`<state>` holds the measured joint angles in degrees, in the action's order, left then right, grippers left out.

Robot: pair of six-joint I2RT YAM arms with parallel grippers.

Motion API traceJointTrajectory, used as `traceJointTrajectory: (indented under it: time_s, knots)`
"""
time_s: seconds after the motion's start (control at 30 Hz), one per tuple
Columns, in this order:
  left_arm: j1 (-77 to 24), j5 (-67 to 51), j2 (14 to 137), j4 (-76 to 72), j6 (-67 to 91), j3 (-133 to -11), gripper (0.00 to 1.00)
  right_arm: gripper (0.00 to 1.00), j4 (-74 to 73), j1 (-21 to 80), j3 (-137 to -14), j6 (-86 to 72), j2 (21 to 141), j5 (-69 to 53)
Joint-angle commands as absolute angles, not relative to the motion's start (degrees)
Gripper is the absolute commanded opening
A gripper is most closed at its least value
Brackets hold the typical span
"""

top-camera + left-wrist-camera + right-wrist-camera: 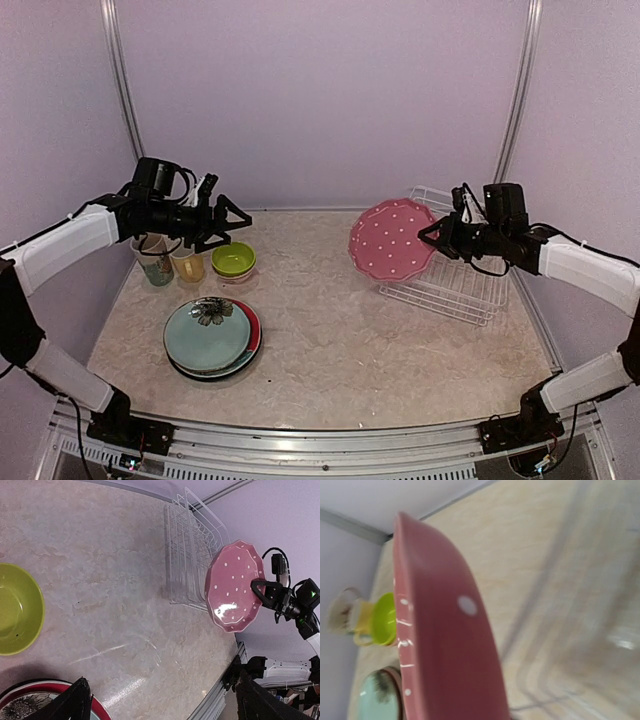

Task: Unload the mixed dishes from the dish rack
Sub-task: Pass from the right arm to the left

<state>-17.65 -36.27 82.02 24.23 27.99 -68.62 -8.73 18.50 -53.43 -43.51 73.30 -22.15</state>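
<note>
My left gripper is open and faces the pink dotted plate's free rim [354,246] across clear space, so it should go on moving toward that rim [210,592] until its fingers close there.
My right gripper [430,233] is shut on the right rim of the pink dotted plate [392,240], holding it tilted in the air just left of the white wire dish rack [455,285]. The right wrist view is filled by that plate [445,645] edge-on, and my own fingers are hidden there. My left gripper [235,215] hangs open and empty above the lime-green bowl [233,259], yellow cup [188,266] and cream mug [155,262]. The teal flower plate [212,338] lies on top of a red plate at the front left.
The rack [187,545] shows no dishes in its slots. The left wrist view has the green bowl [17,607] at its left edge and the table's metal front rail [220,700] at lower right. Purple walls close in the table on three sides.
</note>
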Motion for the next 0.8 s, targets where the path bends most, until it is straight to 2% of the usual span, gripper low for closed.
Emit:
traceJointTrajectory:
  time_s: [0.0, 0.1, 0.23, 0.37, 0.53, 0.77]
  knots:
    - [-20.9, -39.5, 82.8, 20.9, 32.4, -69.4, 0.96, 0.00, 8.8, 23.0, -54.6, -47.7, 75.1, -27.4]
    - [-22.2, -42.0, 83.8, 17.5, 37.6, -67.3, 0.96, 0.00, 11.0, 25.5, -55.3, -48.6, 77.6, -27.6]
    - [-23.7, -47.5, 84.4, 5.6, 47.5, -61.0, 0.95, 0.00, 12.3, 29.0, -57.1, -49.2, 81.2, -27.1]
    - [-26.7, -47.3, 83.6, 1.1, 51.9, -57.5, 0.95, 0.00, 15.9, 31.6, -57.5, -51.0, 84.3, -27.5]
    - [-29.8, -44.8, 83.4, 3.8, 50.4, -56.9, 0.94, 0.00, 20.5, 34.5, -58.5, -53.2, 88.5, -28.7]
    - [-30.1, -35.5, 84.3, 13.7, 46.4, -57.7, 0.86, 0.00, 25.4, 38.0, -60.4, -55.7, 93.5, -30.1]
